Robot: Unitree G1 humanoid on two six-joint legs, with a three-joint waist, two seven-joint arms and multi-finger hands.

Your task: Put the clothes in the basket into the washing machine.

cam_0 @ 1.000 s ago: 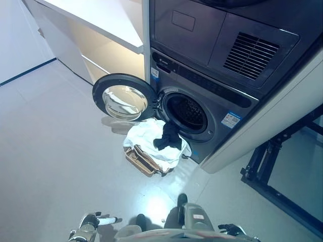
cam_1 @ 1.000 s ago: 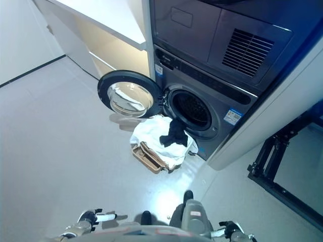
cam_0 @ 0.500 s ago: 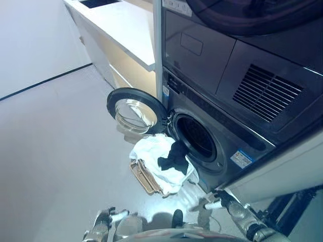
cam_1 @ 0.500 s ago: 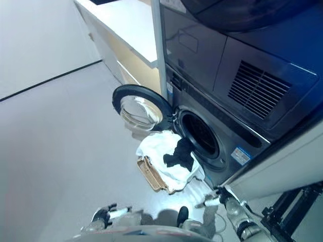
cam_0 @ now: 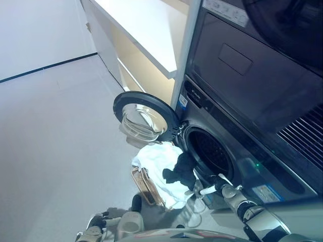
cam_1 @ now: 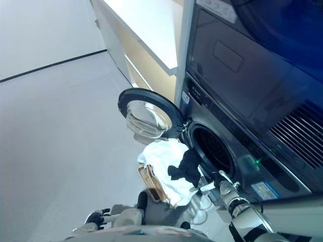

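Observation:
The black garment (cam_0: 180, 170) is bunched up on top of the white cloth (cam_0: 155, 160), so the black garment will come off by itself when I lift it.
A tan basket (cam_0: 145, 185) stands on the floor just in front of the dark grey washing machine (cam_0: 237, 161). A white cloth (cam_0: 157, 160) is heaped in it, with a black garment (cam_0: 182, 170) on top, by the drum opening (cam_0: 212, 150). The machine's round door (cam_0: 145, 117) hangs open to the left. My right hand (cam_0: 214, 185) is open, its white-tipped fingers (cam_0: 204, 191) spread, low before the machine and just right of the black garment, touching nothing. My left hand (cam_0: 95, 223) shows at the bottom edge, far from the basket.
A second dark appliance (cam_0: 262, 70) is stacked above the washer. A white counter (cam_0: 146, 30) with cabinet fronts runs along the wall to the left of the machine. Pale grey floor (cam_0: 55, 131) stretches to the left.
The camera has swung toward the machine, shifting the whole picture. My right arm has come up from the bottom edge and reached forward beside the basket. The clothes lie as before.

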